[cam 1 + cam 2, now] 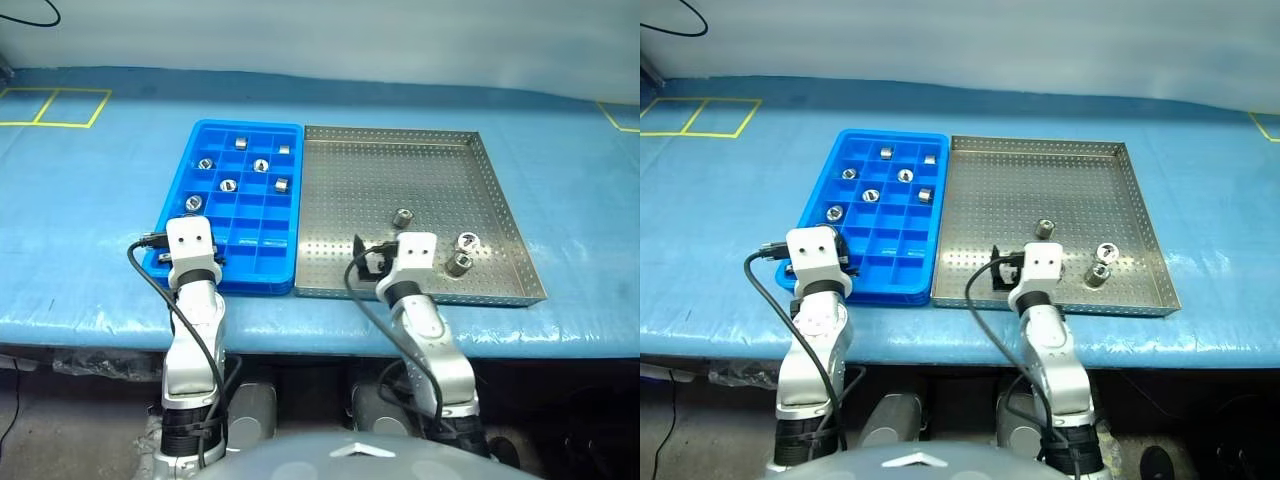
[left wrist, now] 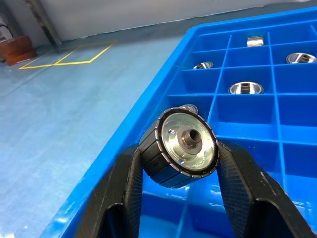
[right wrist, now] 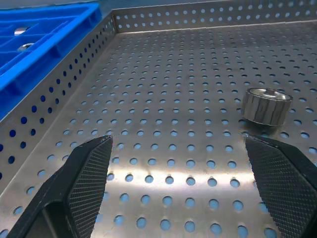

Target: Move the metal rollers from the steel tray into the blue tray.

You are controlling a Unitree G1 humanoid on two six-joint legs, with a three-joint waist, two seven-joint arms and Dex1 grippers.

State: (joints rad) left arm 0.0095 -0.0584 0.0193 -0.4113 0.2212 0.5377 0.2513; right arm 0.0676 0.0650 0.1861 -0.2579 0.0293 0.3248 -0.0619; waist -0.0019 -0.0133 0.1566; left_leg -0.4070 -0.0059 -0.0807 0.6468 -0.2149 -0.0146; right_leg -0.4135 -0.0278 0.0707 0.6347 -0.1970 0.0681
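Note:
The robot's right gripper is between the blue tray and the steel tray's farthest roller (image 1: 403, 217), so it should move back toward the near rollers (image 1: 460, 263) to clear the way for the left gripper.
In the left wrist view my left gripper (image 2: 181, 151) is shut on one of the metal rollers (image 2: 187, 143), its black fingers (image 2: 130, 173) pressing on both sides. It hangs over the near left corner of the blue tray (image 1: 245, 127), where several rollers (image 1: 228, 185) lie in compartments. My right gripper (image 3: 178, 144) stands open and empty just above the near part of the steel tray (image 1: 390, 165). One roller (image 3: 266, 105) stands on the tray ahead of it, beyond its right finger. Two more rollers (image 1: 468, 241) (image 1: 458, 264) sit at the tray's near right.
Both trays sit side by side on a blue-covered table (image 1: 90, 200). Yellow tape (image 1: 55, 107) marks squares at the far left. The steel tray's perforated rim (image 3: 59, 94) rises between my right gripper and the blue tray.

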